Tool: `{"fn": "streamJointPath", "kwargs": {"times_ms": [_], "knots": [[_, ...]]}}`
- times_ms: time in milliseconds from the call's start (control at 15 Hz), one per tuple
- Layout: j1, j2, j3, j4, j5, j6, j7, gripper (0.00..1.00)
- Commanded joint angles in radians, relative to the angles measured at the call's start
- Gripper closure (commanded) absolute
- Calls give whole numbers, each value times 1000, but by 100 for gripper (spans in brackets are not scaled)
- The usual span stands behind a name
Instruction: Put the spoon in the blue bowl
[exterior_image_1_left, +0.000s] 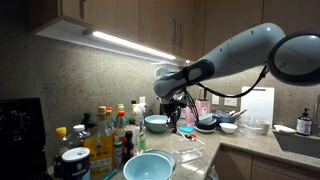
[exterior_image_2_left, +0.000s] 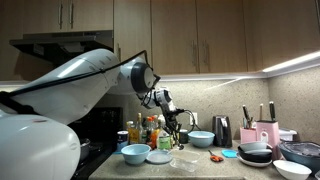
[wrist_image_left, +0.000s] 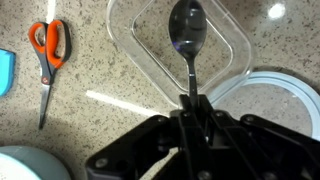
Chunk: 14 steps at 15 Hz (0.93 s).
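Observation:
The spoon's head (wrist_image_left: 188, 27) hangs free and the front blue bowl (exterior_image_1_left: 148, 165) is open, so the robot's gripper should keep going past the round lid and let go inside that bowl.
In the wrist view my gripper (wrist_image_left: 188, 108) is shut on the handle of the spoon (wrist_image_left: 187, 28). The spoon looks dark and shiny, and its head hangs over a clear plastic container (wrist_image_left: 228, 40). A pale blue curved rim at the bottom left corner (wrist_image_left: 25, 165) looks like the blue bowl. In both exterior views the wide turquoise blue bowl (exterior_image_1_left: 148, 166) (exterior_image_2_left: 135, 153) sits on the counter at the front, with the gripper (exterior_image_1_left: 174, 128) (exterior_image_2_left: 180, 138) held above the counter beyond it. The spoon is small there, hanging down from the gripper.
Orange-handled scissors (wrist_image_left: 48, 50) lie on the speckled counter, left of the container. A light-blue round lid or plate (wrist_image_left: 272, 95) lies at the right. A smaller light-blue bowl (exterior_image_1_left: 156, 123) (exterior_image_2_left: 201, 139), bottles (exterior_image_1_left: 105, 135), dark bowls (exterior_image_2_left: 256, 153) and a sink (exterior_image_1_left: 298, 145) surround the work area.

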Motion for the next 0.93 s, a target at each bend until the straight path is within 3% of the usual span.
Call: {"fn": "streamJointPath", "kwargs": {"times_ms": [0,133,200,600,867], "knots": [[68,-69,-4,-104,-52,-29,120,92],[93,-67,0,-105,-54,-78,157,92],[72,-18,15,-36,-35,-55,116,89],[91,-28,26,-54,-35,-59,135,92],[149,-9,65,-9,-54,-92,105,92]]}}
